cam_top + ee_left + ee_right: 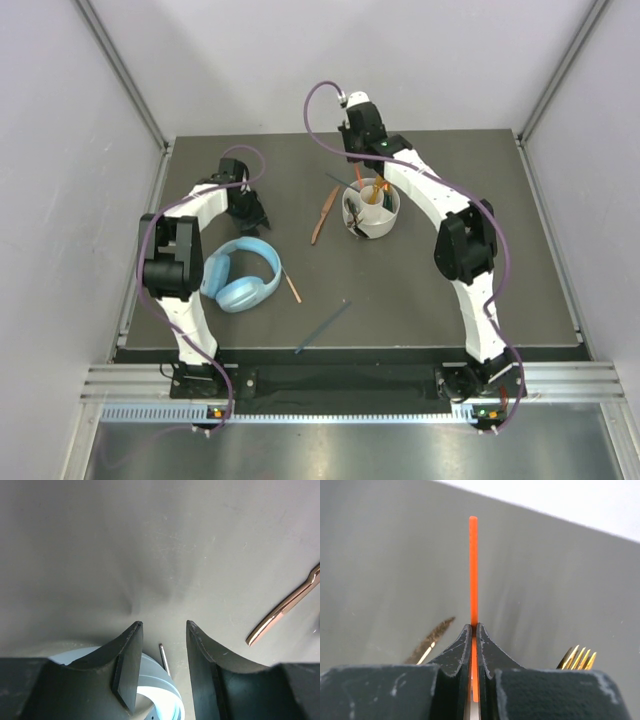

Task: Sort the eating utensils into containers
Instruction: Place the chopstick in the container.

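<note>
I keep lowering the chopstick with my right gripper until it rests inside the holder's rim and then let go, because the orange chopstick's lower end [359, 176] points into the white holder [371, 207].
My right gripper [473, 626] is shut on an orange chopstick [473, 570] that stands straight up out of the jaws. In the top view the gripper [362, 178] hovers over the round white holder [385, 226], which has gold utensils in it. Gold fork tines [577, 658] show beside the jaws. My left gripper [162, 625] is open and empty just above the mat; in the top view it [258, 215] is beyond the headphones. A bronze utensil [322, 215] lies left of the holder and shows in the left wrist view [285, 611]. A dark teal chopstick [322, 328] lies near the front.
Light blue headphones [240, 275] lie at the left, partly under my left jaws [155, 690]. A thin stick [291, 285] lies at their right edge and shows between the jaws [164, 660]. Another dark stick [335, 180] pokes out of the holder, to the back left.
</note>
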